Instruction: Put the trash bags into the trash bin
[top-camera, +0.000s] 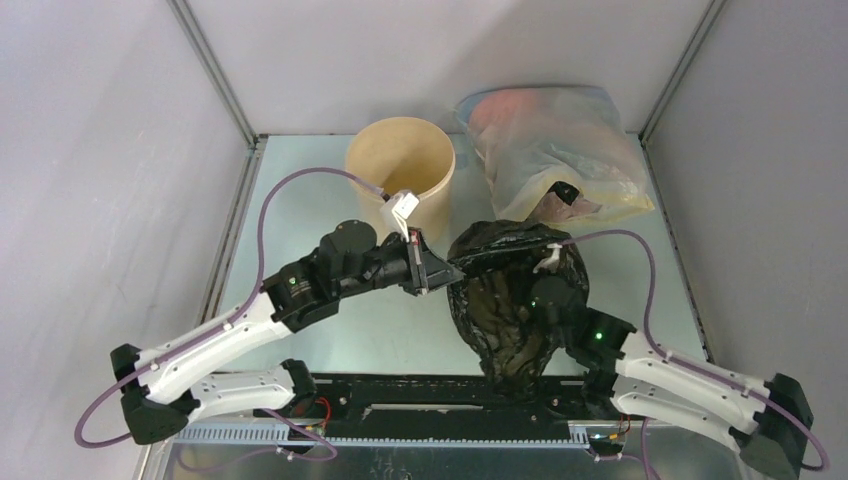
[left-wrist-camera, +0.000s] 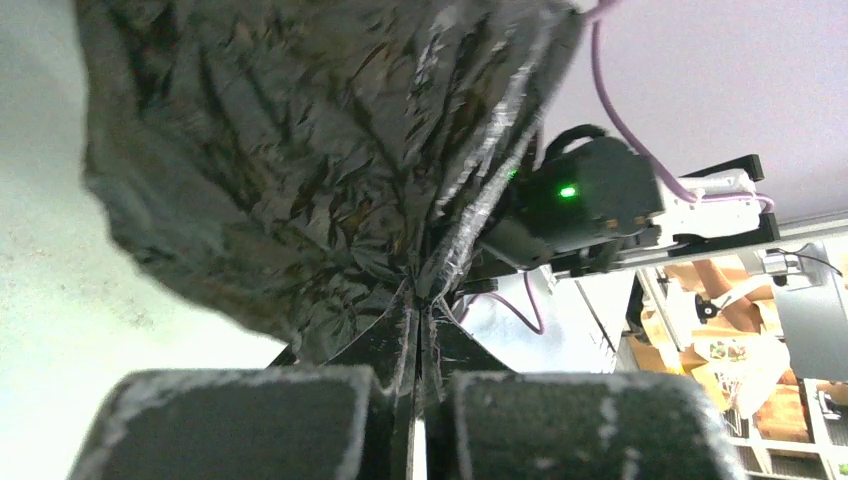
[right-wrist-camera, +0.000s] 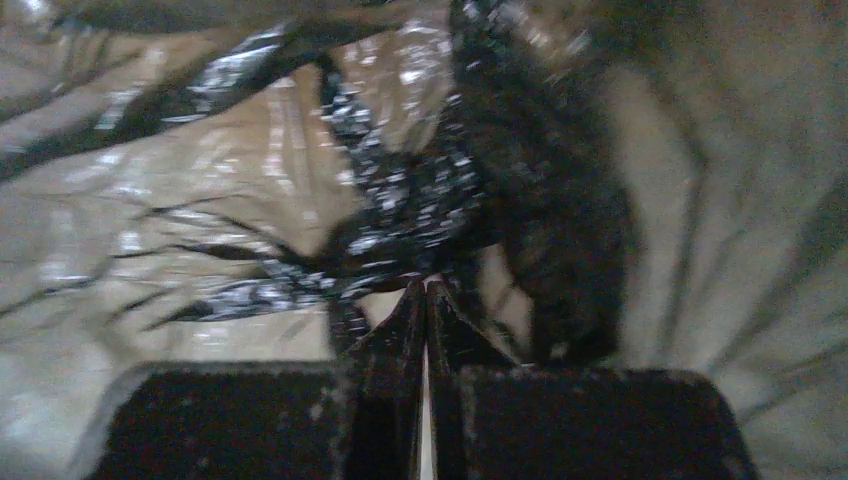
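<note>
The black trash bag's lower end (top-camera: 513, 370) is hanging in a bunch, so my left gripper should gently bring the bag's edge closer while my right gripper presses down inside the bag (top-camera: 503, 318).
The glossy black trash bag (top-camera: 510, 310) is held up, stretched between my two grippers, just right of the table's middle. My left gripper (top-camera: 438, 268) is shut on the bag's upper left edge; in the left wrist view the shut gripper (left-wrist-camera: 418, 300) pinches bunched black plastic (left-wrist-camera: 280, 150). My right gripper (right-wrist-camera: 425, 285) is shut on nothing, inside the bag (right-wrist-camera: 420, 210); in the top view its black body shows at the bag's right side. The round tan trash bin (top-camera: 447, 165) stands upright at the back, behind my left gripper and apart from the bag.
A large translucent whitish-yellow bag (top-camera: 560, 150) with pinkish contents lies at the back right, beside the bin. Grey walls close in the table on the left, back and right. My right arm (left-wrist-camera: 580, 200) shows behind the black bag in the left wrist view.
</note>
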